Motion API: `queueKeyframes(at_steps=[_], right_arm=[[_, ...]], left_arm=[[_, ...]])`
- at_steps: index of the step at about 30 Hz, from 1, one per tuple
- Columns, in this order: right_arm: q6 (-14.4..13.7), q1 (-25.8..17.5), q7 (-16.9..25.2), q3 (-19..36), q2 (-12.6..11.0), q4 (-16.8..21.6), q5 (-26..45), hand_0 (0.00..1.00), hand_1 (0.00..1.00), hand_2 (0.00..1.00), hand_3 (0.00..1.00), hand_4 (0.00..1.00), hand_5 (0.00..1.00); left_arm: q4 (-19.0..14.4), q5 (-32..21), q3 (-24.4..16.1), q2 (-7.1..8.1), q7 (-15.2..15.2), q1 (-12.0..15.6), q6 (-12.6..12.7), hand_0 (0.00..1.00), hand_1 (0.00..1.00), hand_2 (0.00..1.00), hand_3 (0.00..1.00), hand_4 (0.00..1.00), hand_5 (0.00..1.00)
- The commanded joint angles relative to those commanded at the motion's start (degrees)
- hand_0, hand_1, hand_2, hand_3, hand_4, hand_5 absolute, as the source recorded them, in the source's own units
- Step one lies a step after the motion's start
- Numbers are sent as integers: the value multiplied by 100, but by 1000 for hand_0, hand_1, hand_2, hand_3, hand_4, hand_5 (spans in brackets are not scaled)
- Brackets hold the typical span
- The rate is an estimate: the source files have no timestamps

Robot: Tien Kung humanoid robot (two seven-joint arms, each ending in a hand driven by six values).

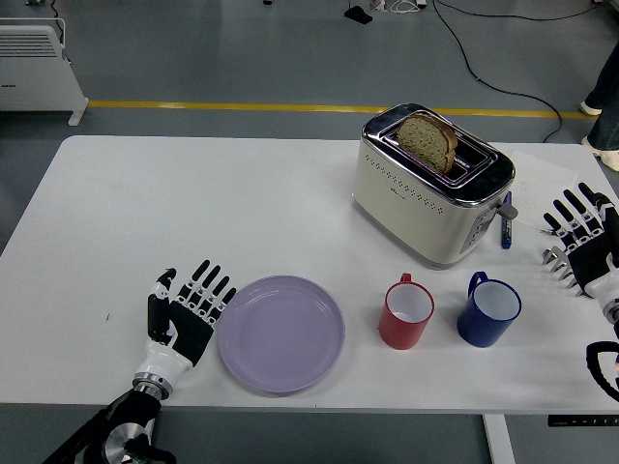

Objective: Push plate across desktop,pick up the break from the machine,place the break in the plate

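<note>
My gripper is to lift the slice point(427, 141). It stands straight and high out of the toaster's slot point(447, 172), so it will slide out whole and stay flat when I lift it.
A lilac plate point(281, 333) lies near the table's front edge, left of centre. My left hand point(189, 311) is open palm up beside the plate's left rim, fingers straight and spread, holding nothing. A cream and chrome toaster point(432, 186) sits at the back right with a slice of brown bread point(427, 141) sticking up out of its slot. My right hand point(582, 240) hovers above the table's right edge, fingers spread, well clear of the toaster.
A red mug point(406, 313) and a blue mug point(488, 310) stand in front of the toaster, just right of the plate. A blue pen point(506, 230) lies beside the toaster. A person's leg shows at the far right.
</note>
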Motion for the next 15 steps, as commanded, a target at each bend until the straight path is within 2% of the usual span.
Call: queueKeyframes(at_steps=[15], right_arm=[[-4,18,5,-3,23,-5,3,770,743,731,729,483,520]], left_arm=[[151,-346,468,0,147,-238,-252,843,861,860,781,579,998]])
